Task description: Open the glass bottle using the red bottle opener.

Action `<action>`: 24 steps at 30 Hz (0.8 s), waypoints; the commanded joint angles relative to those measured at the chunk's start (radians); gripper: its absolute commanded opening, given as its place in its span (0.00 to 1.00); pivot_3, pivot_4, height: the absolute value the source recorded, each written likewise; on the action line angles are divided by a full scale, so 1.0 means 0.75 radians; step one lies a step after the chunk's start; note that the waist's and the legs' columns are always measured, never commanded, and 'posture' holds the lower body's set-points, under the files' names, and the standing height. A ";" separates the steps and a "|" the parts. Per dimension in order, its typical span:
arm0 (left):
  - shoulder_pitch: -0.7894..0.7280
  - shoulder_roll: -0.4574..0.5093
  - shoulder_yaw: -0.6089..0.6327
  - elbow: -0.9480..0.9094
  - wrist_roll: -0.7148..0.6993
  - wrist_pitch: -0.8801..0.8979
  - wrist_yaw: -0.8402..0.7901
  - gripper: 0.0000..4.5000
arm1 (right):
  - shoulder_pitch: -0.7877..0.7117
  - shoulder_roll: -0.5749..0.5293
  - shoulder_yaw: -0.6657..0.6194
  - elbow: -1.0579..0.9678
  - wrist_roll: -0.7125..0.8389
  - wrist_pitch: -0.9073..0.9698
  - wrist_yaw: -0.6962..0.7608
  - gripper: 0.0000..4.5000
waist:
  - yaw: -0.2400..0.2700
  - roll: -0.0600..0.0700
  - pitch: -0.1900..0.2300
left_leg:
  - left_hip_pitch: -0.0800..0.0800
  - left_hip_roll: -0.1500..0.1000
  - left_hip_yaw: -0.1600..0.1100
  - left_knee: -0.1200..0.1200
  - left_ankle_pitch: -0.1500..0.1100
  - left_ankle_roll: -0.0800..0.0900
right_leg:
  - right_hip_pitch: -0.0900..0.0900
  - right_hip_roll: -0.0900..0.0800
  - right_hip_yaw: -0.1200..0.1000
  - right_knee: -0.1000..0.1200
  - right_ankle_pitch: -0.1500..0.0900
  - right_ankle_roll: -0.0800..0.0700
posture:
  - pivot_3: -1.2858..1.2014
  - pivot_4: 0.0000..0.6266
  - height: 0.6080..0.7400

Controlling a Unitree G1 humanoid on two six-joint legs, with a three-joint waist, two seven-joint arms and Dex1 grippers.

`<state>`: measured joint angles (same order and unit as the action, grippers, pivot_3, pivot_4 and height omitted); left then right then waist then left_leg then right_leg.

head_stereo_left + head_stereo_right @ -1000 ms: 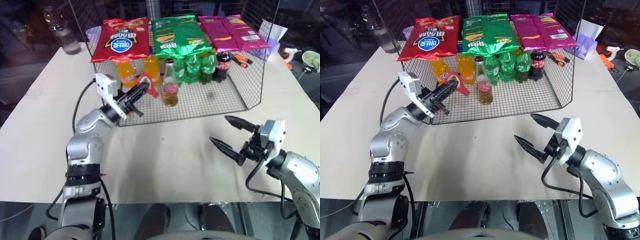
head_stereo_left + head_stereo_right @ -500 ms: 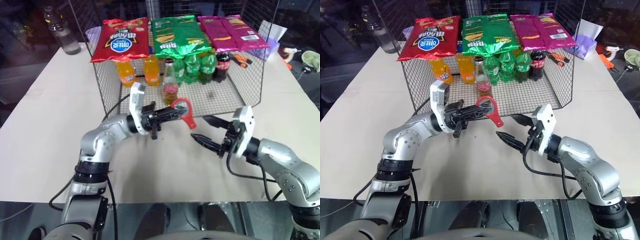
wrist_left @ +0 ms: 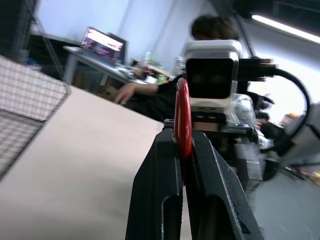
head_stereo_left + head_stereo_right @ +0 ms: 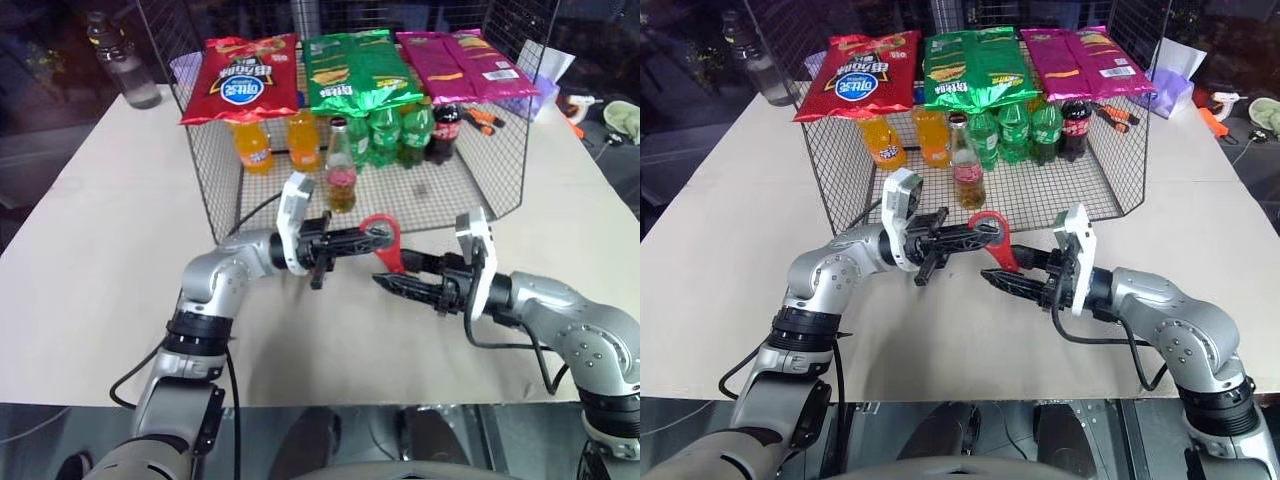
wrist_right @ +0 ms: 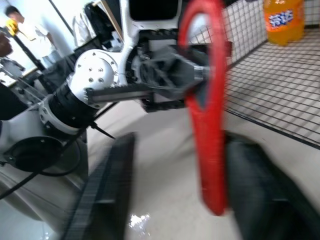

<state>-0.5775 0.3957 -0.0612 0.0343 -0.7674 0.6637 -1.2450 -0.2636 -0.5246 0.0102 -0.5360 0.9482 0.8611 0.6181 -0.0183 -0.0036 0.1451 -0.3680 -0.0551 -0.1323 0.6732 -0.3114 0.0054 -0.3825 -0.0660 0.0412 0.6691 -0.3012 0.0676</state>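
The robot's left gripper covers the red bottle opener's looped head (image 4: 382,226), so the right gripper should take the opener's handle and the left gripper should grip the glass bottle (image 4: 341,180).
The glass bottle (image 4: 341,165), amber liquid with a pink label, stands upright inside the wire cage (image 4: 470,195), near its open front. In front of the cage, above the table, my left gripper (image 4: 373,237) points to the right and is shut on the red bottle opener (image 4: 383,241), gripping its looped head. The handle hangs down. My right gripper (image 4: 392,270) points left toward it, and its fingers (image 5: 117,170) stand on either side of the opener's handle (image 5: 207,125) with a gap showing. In the left wrist view the opener (image 3: 182,117) sits edge-on between the fingers (image 3: 162,170).
Red, green and magenta snack bags (image 4: 355,65) lie on an upper level of the cage. Orange soda bottles (image 4: 253,145), green ones (image 4: 395,135) and a cola bottle (image 4: 445,130) stand inside it. A clear plastic bottle (image 4: 135,75) is at the table's back left. A person (image 3: 150,92) sits in the background.
My left arm carried the opener from beside the glass bottle out to the right, in front of the cage. My right gripper swung left to meet it, and its fingers narrowed around the handle.
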 commanded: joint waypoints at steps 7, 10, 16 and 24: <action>0.007 -0.019 0.010 -0.033 0.020 -0.028 -0.008 0.00 | -0.033 0.038 0.018 -0.059 0.007 -0.004 -0.039 0.01 | 0.001 0.000 0.000 | 0.000 0.000 0.000 0.000 0.000 0.000 | -0.001 0.000 0.000 0.001 0.000 0.000 | 0.52 0.24 1.00; 0.011 -0.034 0.010 -0.031 0.057 -0.069 0.028 0.00 | -0.028 0.045 0.018 -0.055 -0.010 -0.013 -0.047 0.01 | 0.002 0.000 0.000 | -0.001 0.000 0.000 0.000 0.000 0.000 | -0.001 0.000 0.000 0.001 0.000 0.000 | 0.52 0.24 1.00; 0.042 -0.068 0.032 -0.053 0.116 -0.128 0.131 0.36 | 0.001 0.063 0.024 -0.055 -0.067 -0.041 -0.061 0.00 | 0.002 0.000 0.000 | 0.000 0.000 0.000 0.000 0.000 0.000 | -0.001 0.000 0.000 0.001 0.000 0.000 | 0.52 0.24 1.00; 0.219 -0.162 0.177 -0.239 0.225 -0.357 0.501 0.56 | 0.170 0.031 -0.142 -0.063 -0.124 -0.114 -0.132 0.00 | 0.007 0.000 0.000 | -0.001 0.000 0.000 0.000 0.000 0.000 | -0.001 -0.005 0.000 0.000 0.000 0.000 | 0.52 0.24 1.00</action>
<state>-0.4210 0.2913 0.0264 -0.0759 -0.6363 0.4788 -0.9561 -0.1521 -0.4943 -0.0342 -0.5480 0.8625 0.8153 0.5354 -0.0127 -0.0037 0.1451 -0.3692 -0.0549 -0.1322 0.6729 -0.3114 0.0054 -0.3837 -0.0700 0.0415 0.6688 -0.3012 0.0677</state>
